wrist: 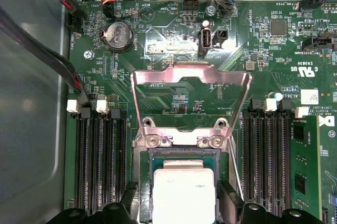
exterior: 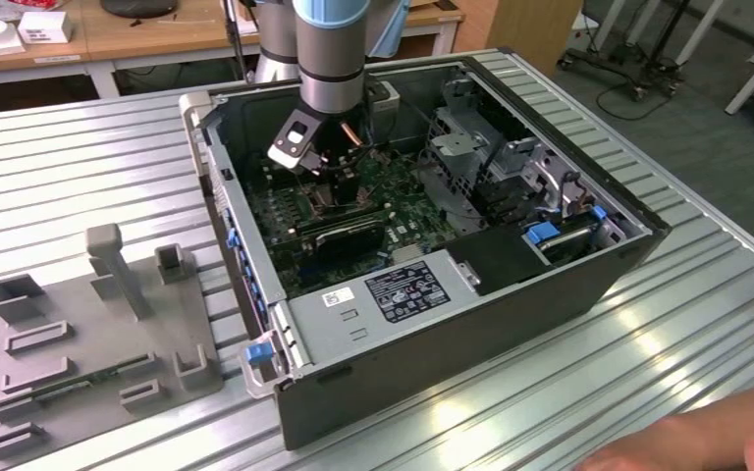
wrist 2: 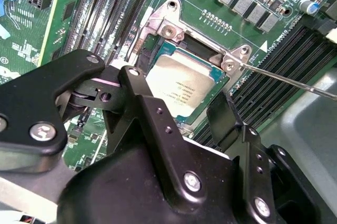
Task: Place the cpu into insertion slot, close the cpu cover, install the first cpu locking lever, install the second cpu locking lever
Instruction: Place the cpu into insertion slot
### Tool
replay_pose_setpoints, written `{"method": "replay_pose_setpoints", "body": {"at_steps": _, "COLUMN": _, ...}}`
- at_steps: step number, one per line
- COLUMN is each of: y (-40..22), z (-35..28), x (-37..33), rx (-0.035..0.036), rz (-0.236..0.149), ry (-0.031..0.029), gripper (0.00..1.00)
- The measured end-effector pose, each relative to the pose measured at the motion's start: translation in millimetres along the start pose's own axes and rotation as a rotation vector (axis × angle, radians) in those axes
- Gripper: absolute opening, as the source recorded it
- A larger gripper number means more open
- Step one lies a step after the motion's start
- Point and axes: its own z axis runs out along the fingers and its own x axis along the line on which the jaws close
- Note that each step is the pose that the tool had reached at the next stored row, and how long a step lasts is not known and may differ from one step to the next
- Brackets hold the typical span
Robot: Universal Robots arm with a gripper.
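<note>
I expect the cpu to move freely at the insertion slot when I grip and move it, because the cpu (wrist: 184,196) cover (wrist: 191,74) is swung back.
The cpu (wrist: 181,192) (wrist 2: 184,84), a pale silvery square chip, lies flat in the black-framed insertion slot (wrist: 181,155) on the green motherboard. My gripper (wrist: 179,203) (wrist 2: 176,92) hangs low over it, open, with one black fingertip (wrist: 129,195) on either side of the chip and a small gap at each edge. The cpu cover (wrist: 189,74), a silvery frame with a cut-out middle, stands swung back from the slot on its hinge. A thin wire locking lever (wrist 2: 284,79) sticks out free beside the slot. In the exterior view the gripper (exterior: 331,182) reaches down inside the computer case.
Long black memory slots (wrist: 97,161) (wrist: 268,155) flank the socket. The open case (exterior: 587,285) has a grey power supply box (exterior: 377,294) at its near end. A grey fixture plate (exterior: 89,334) lies at the exterior view's left. A hand (exterior: 744,432) shows at the lower right corner.
</note>
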Motion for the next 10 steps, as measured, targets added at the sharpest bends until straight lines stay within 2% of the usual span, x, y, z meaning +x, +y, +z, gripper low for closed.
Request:
{"method": "replay_pose_setpoints", "body": {"at_steps": 5, "y": 0.0, "z": 0.1, "x": 0.0, "rx": 0.0001, "rz": 0.0, "ry": -0.0001, "gripper": 0.7}}
{"method": "replay_pose_setpoints", "body": {"at_steps": 6, "y": -0.1, "z": 0.0, "x": -0.2, "rx": 0.0005, "rz": 0.0, "ry": -0.0012, "gripper": 0.69}}
{"method": "replay_pose_setpoints", "body": {"at_steps": 7, "y": -0.1, "z": -0.2, "x": -0.3, "rx": 0.0007, "rz": 0.0, "ry": -0.0019, "gripper": 0.63}}
{"method": "replay_pose_setpoints", "body": {"at_steps": 10, "y": 0.0, "z": 0.2, "x": -0.1, "rx": 0.0002, "rz": 0.0, "ry": -0.0003, "gripper": 0.62}}
